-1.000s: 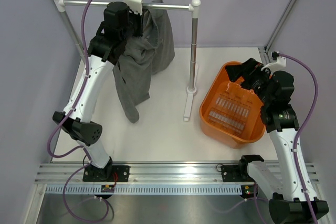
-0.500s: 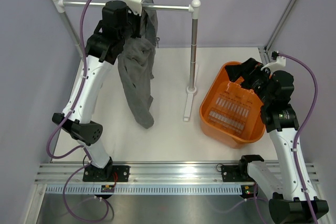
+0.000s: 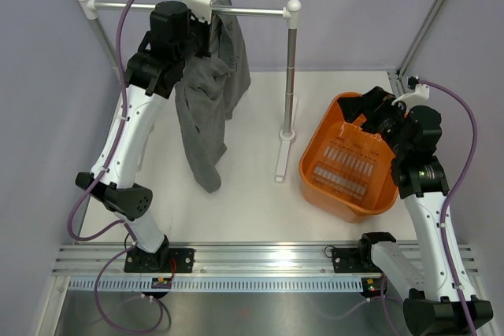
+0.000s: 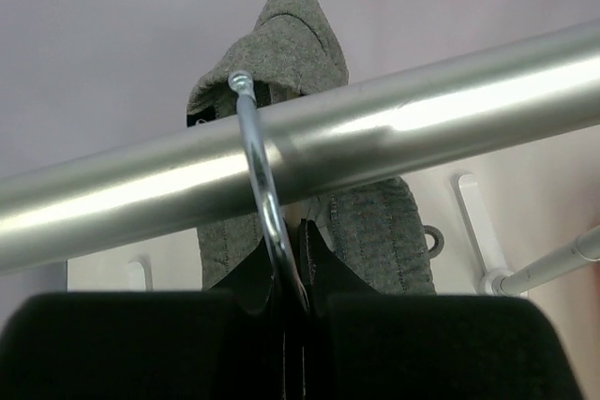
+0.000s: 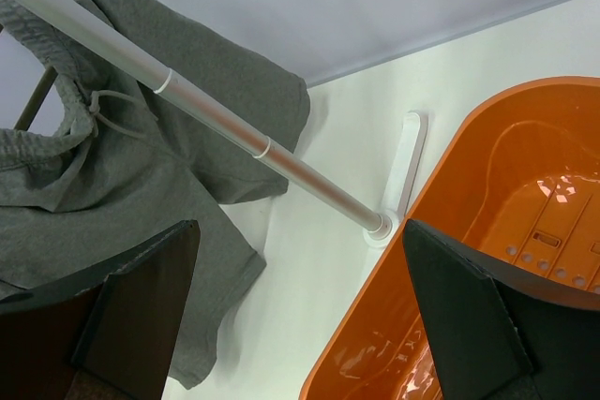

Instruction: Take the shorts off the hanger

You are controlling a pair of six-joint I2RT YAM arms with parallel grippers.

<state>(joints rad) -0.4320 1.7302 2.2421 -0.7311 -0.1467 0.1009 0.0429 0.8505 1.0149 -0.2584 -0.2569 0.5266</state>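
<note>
My left gripper is to draw the hanger clear of the silver rail, which lies under the hanger's hook (image 4: 243, 87), before my right gripper takes the shorts' waistband (image 4: 382, 233).
Grey shorts (image 3: 209, 92) hang from the silver rail (image 3: 252, 11) at the back and reach down to the table. In the left wrist view the hanger's thin wire hook (image 4: 255, 152) curves over the rail (image 4: 422, 133), with the shorts (image 4: 291, 53) behind it. My left gripper (image 4: 292, 274) is shut on the hanger's wire just under the rail. In the top view it sits up at the rail (image 3: 198, 33). My right gripper (image 5: 300, 316) is open and empty above the orange basket (image 5: 497, 231). The shorts also show in the right wrist view (image 5: 141, 166).
The rail rests on a post (image 3: 290, 76) with a white foot (image 3: 282, 159) mid-table. The orange basket (image 3: 316, 169) stands at the right. Purple-grey walls close in the back and sides. A metal track (image 3: 260, 261) runs along the near edge.
The shorts have swung: spread wide to the right a second ago, then narrowed, now hanging slightly wider again. The left arm has shifted a little left. The right arm has not moved.
</note>
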